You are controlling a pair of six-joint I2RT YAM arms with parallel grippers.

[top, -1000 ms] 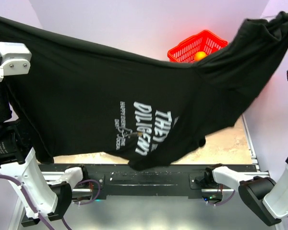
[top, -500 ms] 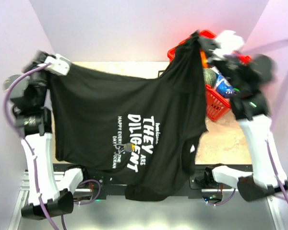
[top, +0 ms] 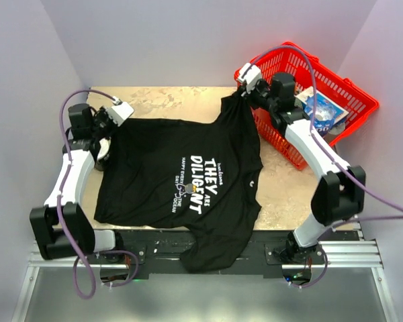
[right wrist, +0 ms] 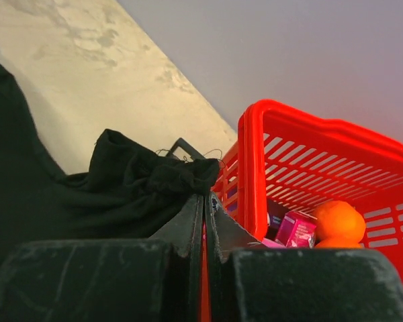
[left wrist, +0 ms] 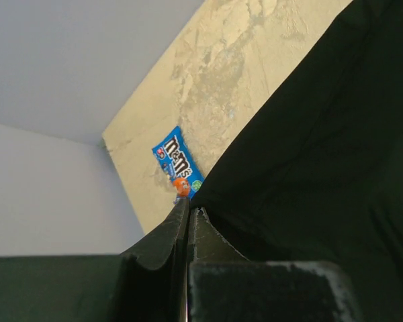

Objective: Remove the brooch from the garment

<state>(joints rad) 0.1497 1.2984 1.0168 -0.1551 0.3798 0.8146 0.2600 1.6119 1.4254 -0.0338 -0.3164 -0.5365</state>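
Note:
The shirt's near sleeve is hanging over the front edge [top: 219, 252], so my grippers should pull the shirt toward the tabletop's far side [top: 171, 104] and put it down before they take off the brooch.
The garment [top: 154, 174], a black T-shirt with white lettering, lies spread on the table with a sleeve over the front edge. The brooch [top: 186, 190], a tiny greyish-silver piece, sits on the lettering. My left gripper [top: 111, 121] is shut on the shirt's far left corner. In the left wrist view its tips [left wrist: 190, 206] pinch the fabric edge [left wrist: 322, 168]. My right gripper [top: 238, 90] is shut on the shirt's far right corner beside the basket. In the right wrist view it [right wrist: 205, 194] holds bunched fabric [right wrist: 141, 181].
A red basket [top: 349, 100] stands at the far right with an orange [right wrist: 339, 223], a pink box [right wrist: 295, 228] and a blue packet [top: 319, 107] inside. A blue M&M's packet [left wrist: 178, 161] lies on the table by the shirt's left edge. A black frame corner [right wrist: 181, 144] shows behind the bunched fabric.
The shirt was held up and stretched in the air. Both arms have lowered it, but its far edge is still held above the table, with both grippers still shut on its corners.

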